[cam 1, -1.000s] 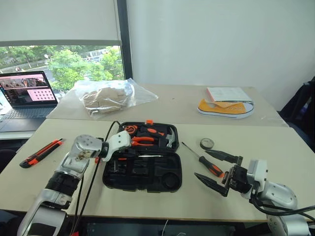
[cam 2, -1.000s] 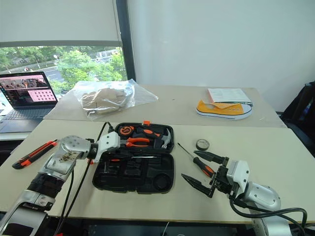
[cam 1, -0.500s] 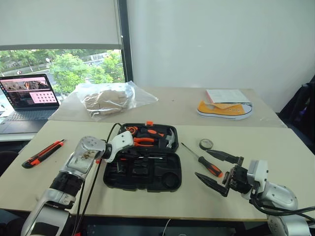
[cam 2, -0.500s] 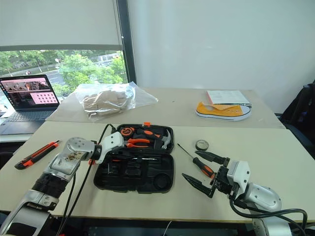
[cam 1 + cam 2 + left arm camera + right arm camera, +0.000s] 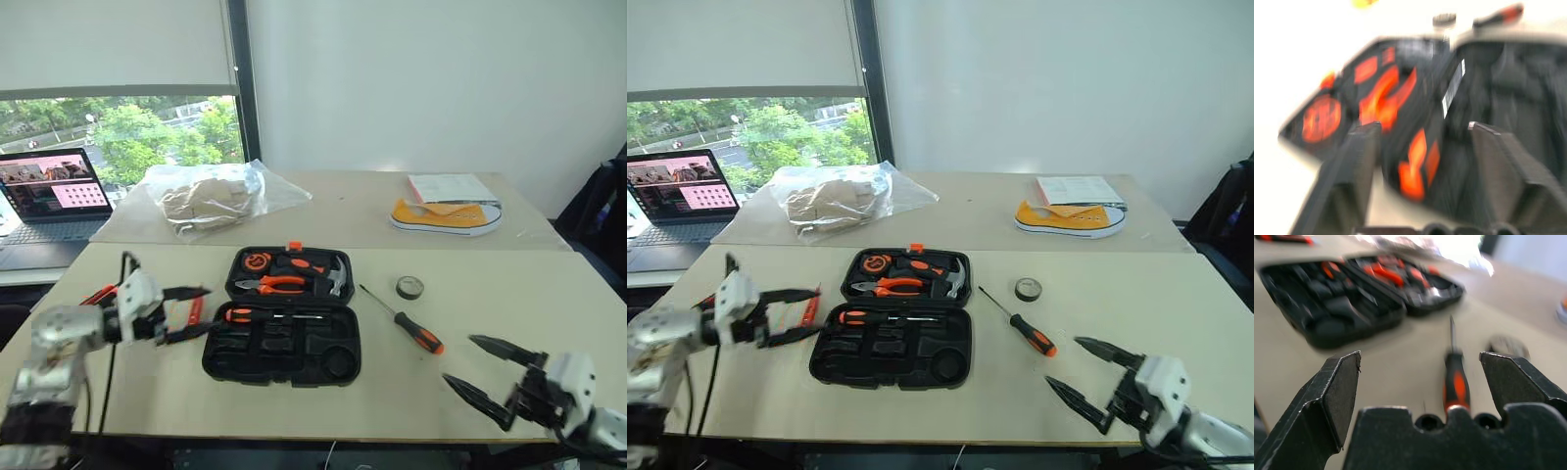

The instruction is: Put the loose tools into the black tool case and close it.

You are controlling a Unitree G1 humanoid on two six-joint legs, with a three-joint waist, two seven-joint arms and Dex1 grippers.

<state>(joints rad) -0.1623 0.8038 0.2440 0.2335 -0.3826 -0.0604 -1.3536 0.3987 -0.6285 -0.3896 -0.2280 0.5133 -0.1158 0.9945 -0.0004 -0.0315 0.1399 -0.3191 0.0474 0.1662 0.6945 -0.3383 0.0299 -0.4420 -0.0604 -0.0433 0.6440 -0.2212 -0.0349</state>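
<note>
The screwdriver in the case leaves space (image 5: 315, 327) next to its thin rod, so the robot can expect the loose screwdriver (image 5: 417, 332) to fit in there head to tail when the robot lowers it.
The black tool case (image 5: 338, 338) lies open on the near table. An orange-and-black screwdriver (image 5: 263, 314) rests in its middle row. My left gripper (image 5: 196, 311) hovers open just left of the case, empty. Between its fingers I see a small orange pen-like tool (image 5: 193, 310) lying on the table. The utility knife (image 5: 98, 294) lies mostly hidden behind that hand. A second screwdriver (image 5: 408, 324) and the dark tape roll (image 5: 410, 287) lie right of the case. My right gripper (image 5: 458, 358) is open and empty near the front right edge, pointing at that screwdriver (image 5: 1455, 382).
Orange-handled pliers (image 5: 277, 285) and a hammer (image 5: 338, 279) sit in the case's far half. On the far table are a plastic bag (image 5: 211, 196), a yellow shoe (image 5: 446, 213) and papers (image 5: 446, 186). The second screwdriver lies between the case and my right gripper.
My left gripper was shut over the case; it has opened and pulled back left, leaving the screwdriver in the case. My right gripper drew back toward the front right edge.
</note>
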